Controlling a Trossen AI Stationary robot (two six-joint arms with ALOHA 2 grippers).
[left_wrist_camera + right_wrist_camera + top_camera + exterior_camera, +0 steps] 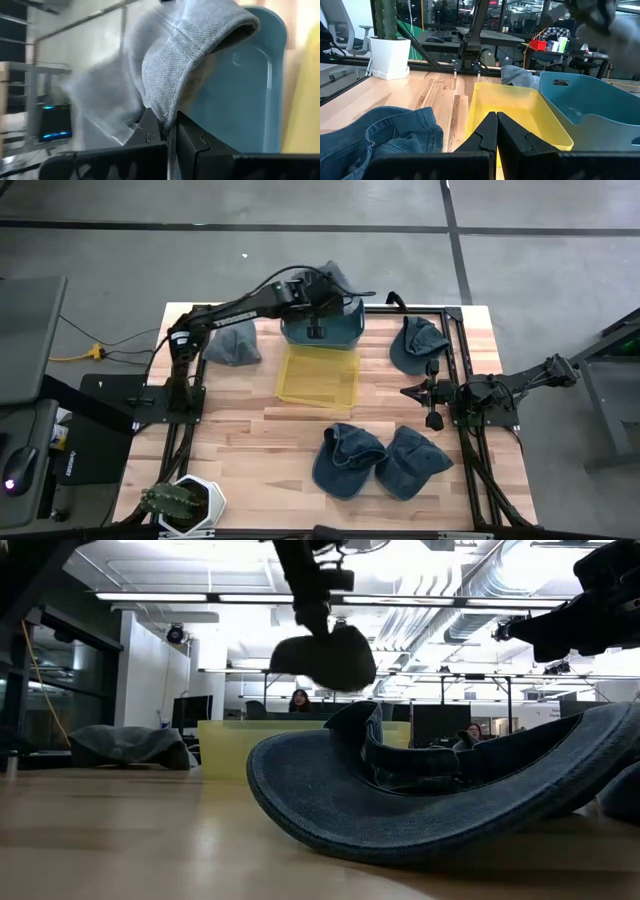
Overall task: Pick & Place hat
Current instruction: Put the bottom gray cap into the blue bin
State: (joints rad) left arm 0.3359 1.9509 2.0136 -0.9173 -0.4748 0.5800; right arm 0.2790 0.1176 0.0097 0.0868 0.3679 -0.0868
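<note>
The grey hat [341, 276] hangs clear above the empty blue bin [342, 332], so my left gripper keeps going down and lets go of the hat inside the bin's rim.
My left gripper [325, 292] is shut on a grey hat [336, 277], high over the blue bin [345, 332] at the table's far side. In the low view the hat [325, 656] hangs below the gripper [312, 618]. A second grey hat [232, 345] lies on the table left of the bins. Three denim hats lie on the wood: one at far right [418, 340], two near the front [350, 460] [412, 462]. My right gripper [410, 391] waits shut at the right side, touching nothing. My left gripper pinches a fold of the grey hat's cloth [169, 111] between its two fingers [150, 125]. The fingers slant downward from the table's left. The hat is lifted clear and droops from the hold over the blue bin [250, 100], its brim [225, 27] away from the fingers.
A yellow bin [320, 375] stands just in front of the blue one. A cactus in a white pot [185, 502] is at the near left corner. Bare wood lies between the yellow bin and the front denim hats. People sit in the room beyond [299, 698].
</note>
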